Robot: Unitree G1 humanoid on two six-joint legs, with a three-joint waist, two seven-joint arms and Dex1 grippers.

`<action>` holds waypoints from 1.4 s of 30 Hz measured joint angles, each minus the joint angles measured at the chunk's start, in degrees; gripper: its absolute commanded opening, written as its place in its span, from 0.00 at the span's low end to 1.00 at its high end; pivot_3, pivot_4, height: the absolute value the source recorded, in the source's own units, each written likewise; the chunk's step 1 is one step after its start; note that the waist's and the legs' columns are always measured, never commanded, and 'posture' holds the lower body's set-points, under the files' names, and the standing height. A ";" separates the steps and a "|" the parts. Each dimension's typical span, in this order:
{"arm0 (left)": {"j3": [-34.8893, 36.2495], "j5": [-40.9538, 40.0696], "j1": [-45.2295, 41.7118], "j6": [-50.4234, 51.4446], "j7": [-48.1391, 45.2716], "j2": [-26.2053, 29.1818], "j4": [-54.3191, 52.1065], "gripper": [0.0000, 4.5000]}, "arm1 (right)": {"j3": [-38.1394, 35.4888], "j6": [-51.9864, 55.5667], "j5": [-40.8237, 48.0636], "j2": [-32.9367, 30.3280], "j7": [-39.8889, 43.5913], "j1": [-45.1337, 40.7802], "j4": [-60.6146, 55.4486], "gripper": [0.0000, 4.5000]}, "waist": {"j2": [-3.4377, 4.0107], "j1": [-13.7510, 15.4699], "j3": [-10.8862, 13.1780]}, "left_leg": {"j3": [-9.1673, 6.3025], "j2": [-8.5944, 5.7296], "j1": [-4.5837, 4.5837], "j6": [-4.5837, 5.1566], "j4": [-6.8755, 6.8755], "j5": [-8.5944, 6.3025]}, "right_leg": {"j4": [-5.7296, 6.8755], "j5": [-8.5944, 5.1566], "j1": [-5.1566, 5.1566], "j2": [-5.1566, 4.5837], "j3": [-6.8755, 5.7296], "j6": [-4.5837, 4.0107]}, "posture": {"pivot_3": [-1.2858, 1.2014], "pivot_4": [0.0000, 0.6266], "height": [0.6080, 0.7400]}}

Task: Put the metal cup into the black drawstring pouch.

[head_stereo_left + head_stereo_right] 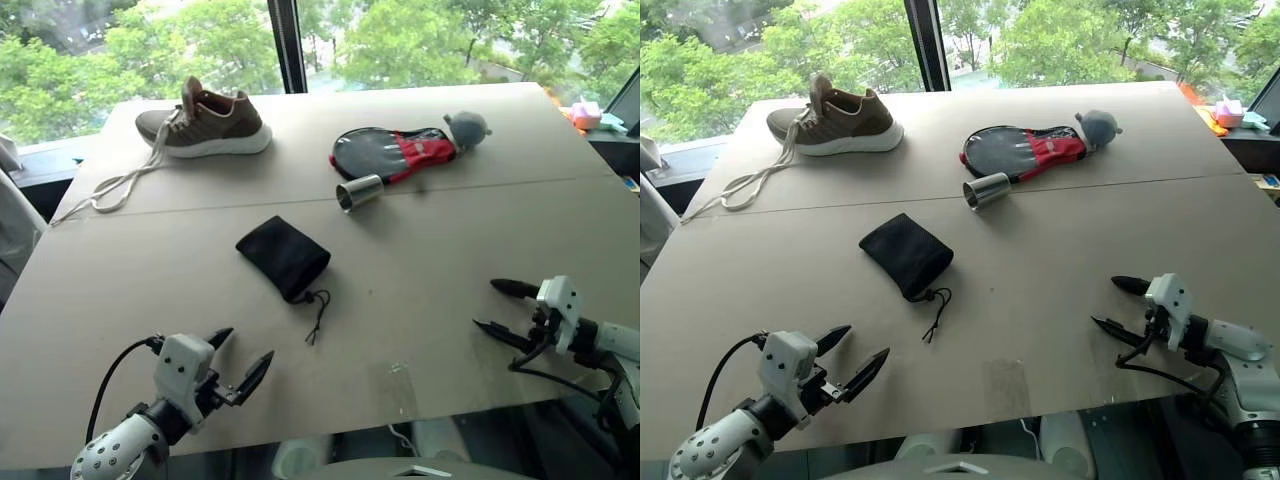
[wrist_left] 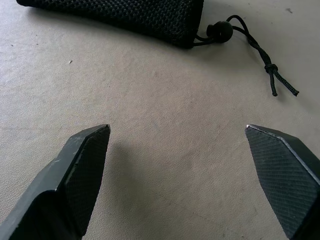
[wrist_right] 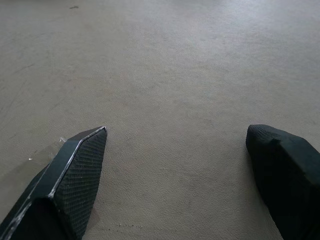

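Observation:
The edge of the pouch's opening [image 1: 311, 280] near the cord is wide and loose, so I expect the black drawstring pouch [image 1: 283, 254] to open wide when I raise that edge.
The metal cup [image 1: 359, 193] lies on its side in the middle of the table, its open mouth toward me, just in front of the paddle case. The black drawstring pouch [image 1: 283, 257] lies flat nearer to me, its knotted cord [image 1: 317, 315] trailing toward the front edge; the pouch [image 2: 125, 17] and its cord [image 2: 260, 50] also appear in the left wrist view. My left gripper [image 1: 245, 350] rests open on the table near the front left edge, short of the pouch. My right gripper [image 1: 495, 306] stands open at the front right, over bare table, with nothing between its fingers.
A brown shoe [image 1: 205, 124] with long loose laces sits at the back left. A grey-and-red oval paddle case [image 1: 392, 152] with a grey ball-like thing at its end lies behind the cup. A seam crosses the table [image 1: 480, 230].

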 measured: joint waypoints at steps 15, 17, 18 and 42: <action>1.99 -0.63 -2.09 -1.15 0.69 -0.65 0.89 0.99 | -1.28 -0.69 1.07 3.24 -1.78 2.23 -1.07 0.99 | 0.03 0.00 0.02 | 0.01 0.00 0.01 0.00 0.00 0.00 | 0.02 0.01 0.00 -0.01 0.03 -0.01 | 0.52 0.24 1.00; 1.99 -0.63 -2.42 -1.14 0.65 -0.56 0.89 0.99 | -1.44 -0.69 1.11 3.26 -1.96 2.55 -1.45 0.99 | 0.03 0.00 0.02 | 0.00 0.00 0.01 0.00 0.00 0.00 | 0.02 0.01 0.00 0.00 0.02 -0.01 | 0.52 0.24 1.00; 1.99 -0.63 -2.48 -1.14 0.64 -0.47 0.89 0.99 | -1.45 -0.69 1.15 3.33 -1.99 2.67 -1.61 0.99 | 0.03 0.00 0.02 | 0.00 0.00 0.02 0.00 0.00 0.00 | 0.03 0.01 0.00 0.00 0.02 -0.01 | 0.52 0.24 1.00; -26.41 40.22 -36.07 9.91 18.83 2.54 2.51 0.99 | -1.25 3.15 14.11 6.39 10.49 3.87 -10.49 0.99 | 0.16 -0.06 0.01 | -0.02 -0.02 0.05 -0.03 -0.06 0.00 | 0.09 0.23 -0.03 0.03 0.06 0.16 | 0.52 0.24 1.00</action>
